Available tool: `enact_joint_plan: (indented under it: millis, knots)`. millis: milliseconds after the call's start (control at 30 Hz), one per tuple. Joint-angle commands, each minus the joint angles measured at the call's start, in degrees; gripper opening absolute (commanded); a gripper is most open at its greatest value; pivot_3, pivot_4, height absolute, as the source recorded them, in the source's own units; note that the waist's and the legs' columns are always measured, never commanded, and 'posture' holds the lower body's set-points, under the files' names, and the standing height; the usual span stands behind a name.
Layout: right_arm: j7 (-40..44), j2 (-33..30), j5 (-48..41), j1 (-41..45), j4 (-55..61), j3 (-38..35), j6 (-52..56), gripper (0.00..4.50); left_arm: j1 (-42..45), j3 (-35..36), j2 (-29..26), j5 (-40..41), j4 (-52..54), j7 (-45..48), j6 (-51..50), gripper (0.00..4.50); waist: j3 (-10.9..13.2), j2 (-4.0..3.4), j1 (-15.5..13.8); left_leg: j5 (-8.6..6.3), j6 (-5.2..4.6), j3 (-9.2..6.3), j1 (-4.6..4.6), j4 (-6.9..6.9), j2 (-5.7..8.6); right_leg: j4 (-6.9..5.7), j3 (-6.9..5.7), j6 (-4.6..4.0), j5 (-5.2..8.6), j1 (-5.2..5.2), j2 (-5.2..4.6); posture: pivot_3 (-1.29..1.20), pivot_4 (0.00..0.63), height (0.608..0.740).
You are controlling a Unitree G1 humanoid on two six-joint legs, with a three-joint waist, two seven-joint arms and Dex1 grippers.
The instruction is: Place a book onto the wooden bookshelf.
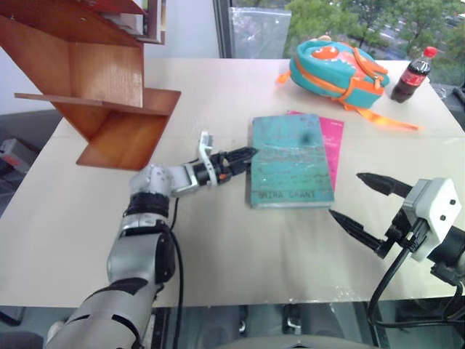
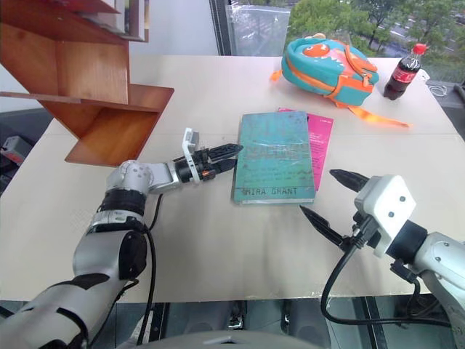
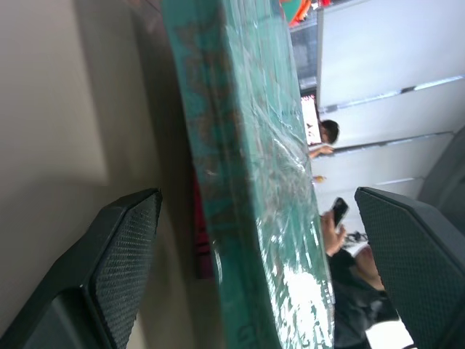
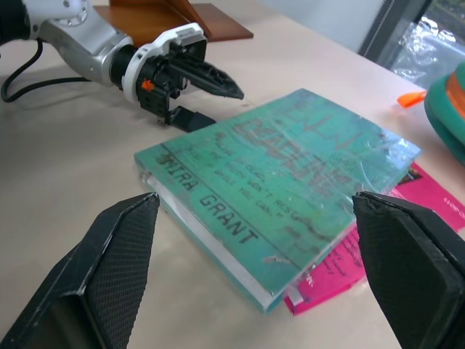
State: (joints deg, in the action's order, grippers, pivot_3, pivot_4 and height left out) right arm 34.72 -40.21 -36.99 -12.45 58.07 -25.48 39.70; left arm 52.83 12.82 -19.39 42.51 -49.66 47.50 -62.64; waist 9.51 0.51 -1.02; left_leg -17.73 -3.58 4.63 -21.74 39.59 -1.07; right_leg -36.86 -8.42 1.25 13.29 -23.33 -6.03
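Note:
The wooden bookshelf (image 1: 120, 120) is far away from the robot's right gripper, so next the left gripper grabs the teal book by its shelf-side edge (image 1: 253, 174) and carries it across.
The teal book (image 1: 290, 161) lies flat in the middle of the table, partly on top of a thinner pink book (image 1: 332, 142). My left gripper (image 1: 243, 158) is level at the book's left edge and open. In the left wrist view that edge (image 3: 240, 182) stands between the two fingers, and neither presses on it. My right gripper (image 1: 346, 195) hovers open off the book's front right corner, with nothing between its fingers (image 4: 109, 262). The wooden bookshelf (image 1: 94, 80) stands at the table's far left corner.
A teal and orange backpack (image 1: 334, 69) and a cola bottle (image 1: 414, 73) sit at the far right of the beige table (image 1: 240, 247). Bare tabletop lies between the book and the shelf. People (image 3: 327, 134) show far behind the book in the left wrist view.

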Motion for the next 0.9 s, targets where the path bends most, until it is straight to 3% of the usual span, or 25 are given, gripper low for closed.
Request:
enact_joint_plan:
  millis: [33,100,133,167,333,400,467,700,900]
  knots:
    - [-0.74,0.06,0.98,-1.41,1.65,-0.26,-2.59,4.35,2.77,-1.40,1.53,-3.70,-6.14,3.37,2.14,4.50,0.00,0.00,-0.06,0.00,0.00,-0.01,-0.01,0.00,0.00,0.00,-0.02,0.00,0.00,0.00,0.00,0.00,0.150,0.740]
    - [-1.05,0.70,1.99,-3.11,1.79,0.08,-3.88,4.35,4.18,-1.44,2.41,-4.89,-8.13,4.61,2.91,4.50,-0.01,0.01,-0.03,0.00,0.00,0.00,0.00,0.01,0.01,0.00,-0.01,0.00,0.00,0.00,-0.01,0.00,0.150,0.740]
    - [-1.31,0.82,2.32,-3.87,1.87,0.46,-4.66,4.50,4.77,-1.22,2.49,-5.42,-9.09,5.36,3.15,3.93,-0.01,0.01,0.04,0.00,0.00,0.00,-0.01,0.01,0.01,0.00,-0.01,0.00,0.00,0.00,-0.01,0.00,0.150,0.740]
    - [-1.52,0.95,2.49,-4.64,1.91,0.70,-5.43,4.50,5.10,-1.16,2.40,-5.80,-9.75,6.19,3.23,3.82,-0.01,0.01,0.08,0.00,0.00,0.00,0.00,0.01,0.00,0.00,0.00,0.00,0.00,0.00,-0.01,0.00,0.150,0.740]
    - [-2.01,1.38,4.03,-7.44,1.92,1.13,-7.95,4.50,5.48,-0.62,1.30,-7.72,-11.22,9.27,2.22,1.52,0.00,0.01,0.20,0.00,0.00,0.01,0.01,0.01,-0.01,-0.02,0.01,0.00,0.00,0.00,0.00,0.00,0.150,0.740]
    - [-2.20,1.52,4.32,-7.54,1.79,1.45,-8.37,4.50,5.14,-0.15,0.68,-7.95,-10.85,9.68,1.46,0.33,0.00,0.01,0.21,0.00,0.00,0.01,0.02,0.06,-0.02,-0.07,0.03,0.00,0.00,0.00,0.00,0.00,0.150,0.740]
    - [-2.05,1.47,4.58,-7.30,1.32,1.79,-8.77,4.50,4.39,1.68,-0.22,-7.10,-9.41,8.41,-0.13,0.02,0.00,0.01,0.21,0.00,0.00,0.00,0.02,0.15,-0.04,-0.13,0.03,0.03,0.02,0.00,0.00,0.00,0.150,0.740]
    - [-1.22,1.06,5.00,-6.39,-0.30,2.48,-9.86,4.50,-5.40,7.77,-0.31,-2.67,8.21,-0.39,-6.98,0.02,0.00,0.02,0.56,-0.01,0.00,-0.01,0.01,0.45,-0.18,-0.40,0.31,0.17,0.11,-0.01,0.05,0.00,0.150,0.740]
    - [-0.49,0.28,5.00,-4.23,-2.46,3.28,-10.21,4.50,-14.03,12.85,4.09,1.06,23.40,-11.21,-9.99,0.02,0.00,0.06,0.22,-0.01,0.00,0.00,0.05,0.63,-0.16,-0.62,0.42,0.02,0.02,0.00,-0.06,0.00,0.150,0.740]
